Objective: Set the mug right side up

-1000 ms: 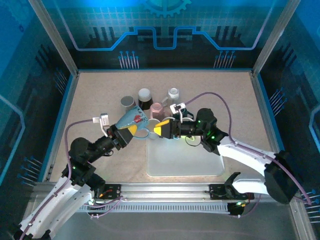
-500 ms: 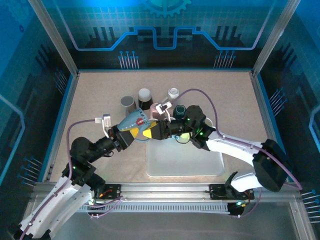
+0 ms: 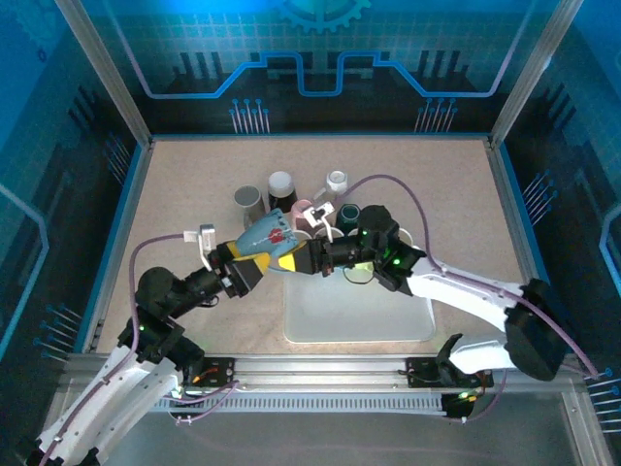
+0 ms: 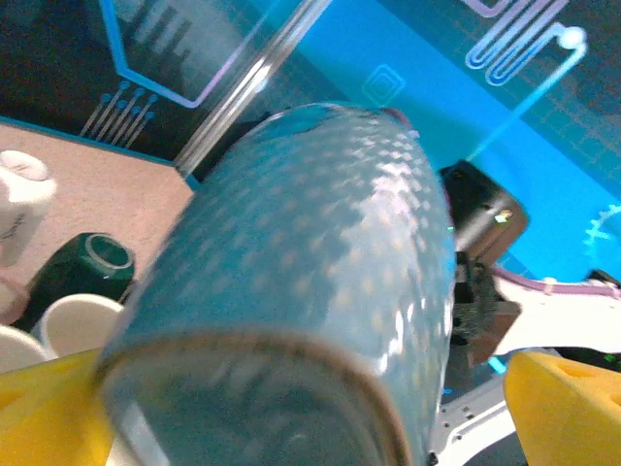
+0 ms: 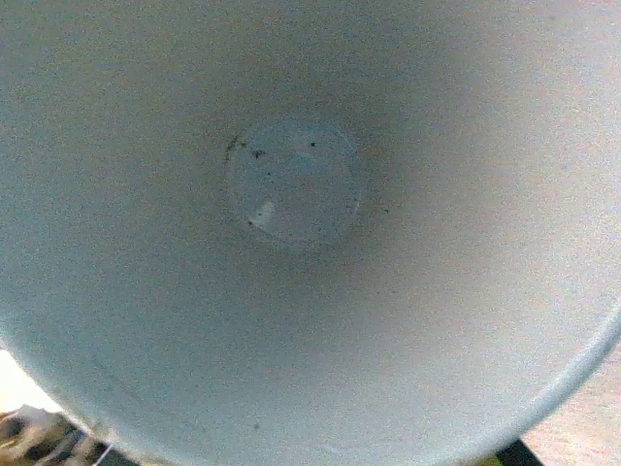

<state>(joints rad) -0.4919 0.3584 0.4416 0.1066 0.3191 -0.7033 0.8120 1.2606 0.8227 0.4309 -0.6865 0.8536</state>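
Note:
Next, my right gripper puts the mug upright on the white mat (image 3: 307, 299) by the mug's rim, because my left gripper is around the mug's base (image 4: 257, 408), which has to face down.
The mug (image 3: 264, 233) is blue with pale dots and a brown rim, and hangs tilted above the table just behind the white mat (image 3: 359, 309). My left gripper (image 3: 250, 262) stands open around the mug (image 4: 310, 272). Its yellow fingers (image 4: 568, 408) are spread wide, with a gap showing on the right side. My right gripper (image 3: 293, 260) reaches in from the right and is shut on the rim. The right wrist view looks straight into the mug's pale grey inside (image 5: 291, 184), and that gripper's fingers are hidden.
Behind the grippers stand a grey mug (image 3: 248, 198), a dark cup (image 3: 280, 186), a pink mug (image 3: 305, 211), a small white mug (image 3: 337, 181) and a dark green cup (image 3: 349, 212). In the left wrist view the green cup (image 4: 97, 257) and a white cup (image 4: 73, 325) are below left.
The right gripper moved left to the mug and shut on its rim. The left gripper, which was holding the mug, has opened wide around it.

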